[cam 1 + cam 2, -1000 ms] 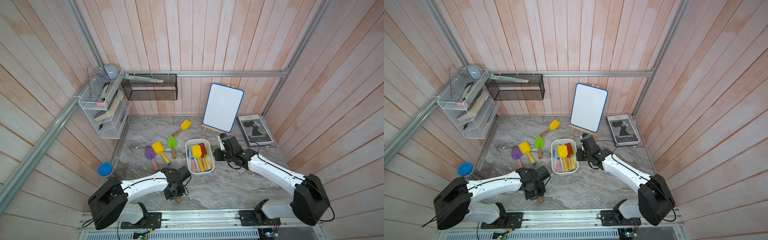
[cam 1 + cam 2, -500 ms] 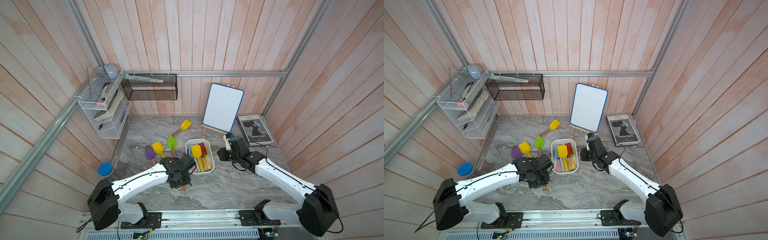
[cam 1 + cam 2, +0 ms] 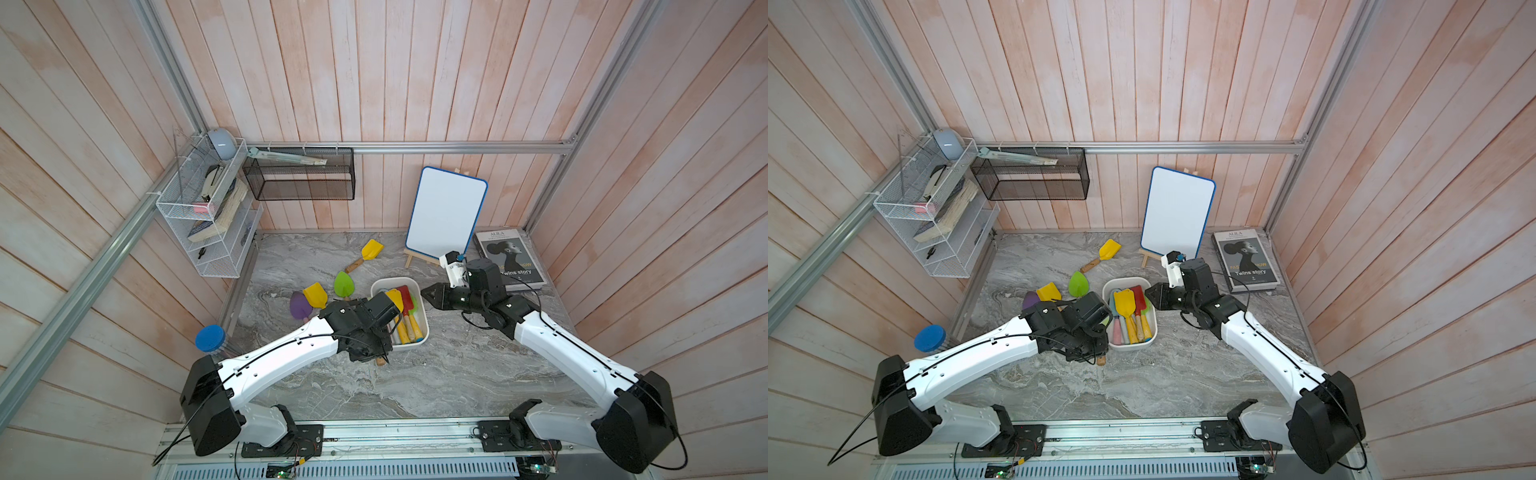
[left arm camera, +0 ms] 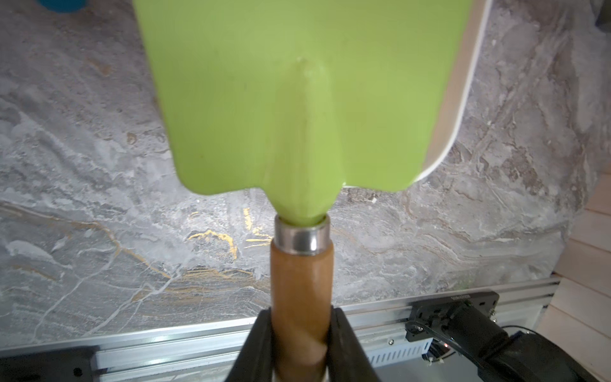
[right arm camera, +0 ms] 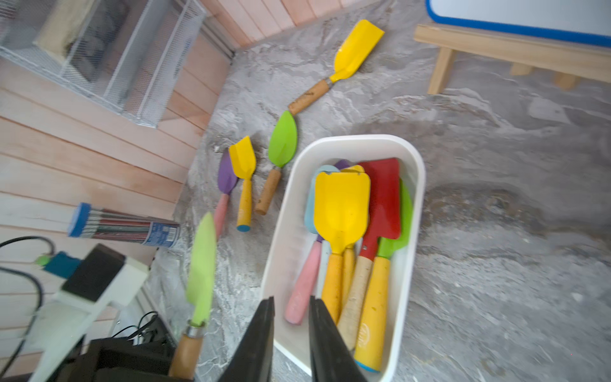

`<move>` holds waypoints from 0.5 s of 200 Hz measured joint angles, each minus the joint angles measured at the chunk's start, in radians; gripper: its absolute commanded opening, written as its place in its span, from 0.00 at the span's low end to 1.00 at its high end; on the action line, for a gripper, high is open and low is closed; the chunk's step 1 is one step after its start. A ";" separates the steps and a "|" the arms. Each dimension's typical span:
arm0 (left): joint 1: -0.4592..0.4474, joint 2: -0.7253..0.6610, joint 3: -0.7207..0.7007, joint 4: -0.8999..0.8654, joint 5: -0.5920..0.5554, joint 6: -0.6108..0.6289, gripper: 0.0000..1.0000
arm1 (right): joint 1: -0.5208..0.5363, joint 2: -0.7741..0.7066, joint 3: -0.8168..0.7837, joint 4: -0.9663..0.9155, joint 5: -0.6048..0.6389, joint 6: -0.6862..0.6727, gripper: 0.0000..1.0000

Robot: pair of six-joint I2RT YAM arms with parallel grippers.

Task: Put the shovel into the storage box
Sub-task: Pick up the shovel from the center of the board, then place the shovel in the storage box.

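Observation:
The green shovel's blade (image 4: 305,108) stands clear of the left gripper, so that gripper should keep carrying the shovel toward the right gripper's open fingers (image 3: 425,293) until they grip the blade.
My left gripper (image 4: 301,330) is shut on the wooden handle of a green shovel (image 4: 297,99), held above the table beside the storage box's (image 4: 469,82) near left corner. In both top views the arm hides its blade; only the handle's end (image 3: 380,360) (image 3: 1100,360) pokes out under the left gripper (image 3: 374,351) (image 3: 1096,353). The white storage box (image 3: 419,286) (image 3: 1106,291) (image 5: 363,140) holds several coloured shovels. My right gripper (image 5: 291,299) (image 3: 426,293) (image 3: 1148,291) hovers at the box's right rim, jaws slightly apart and holding nothing.
Loose shovels lie left of the box: a yellow one (image 3: 371,249), a green leaf-shaped one (image 3: 344,283), another yellow one (image 3: 316,294) and a purple one (image 3: 300,305). A whiteboard on an easel (image 3: 446,218), a book (image 3: 509,257) and a blue-lidded pencil tube (image 3: 210,337) stand around.
My left arm has carried the green shovel from the front of the table up to the box's left side. The right arm's wrist has shifted a little to the right.

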 measured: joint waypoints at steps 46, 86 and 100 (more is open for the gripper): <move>-0.002 0.080 0.090 0.043 0.045 0.089 0.11 | 0.000 0.024 0.011 0.021 -0.088 0.000 0.28; -0.002 0.153 0.159 0.077 0.048 0.127 0.11 | 0.000 0.044 0.011 0.026 -0.108 0.001 0.29; -0.002 0.171 0.172 0.085 0.048 0.134 0.11 | 0.000 0.051 0.011 0.025 -0.108 0.001 0.29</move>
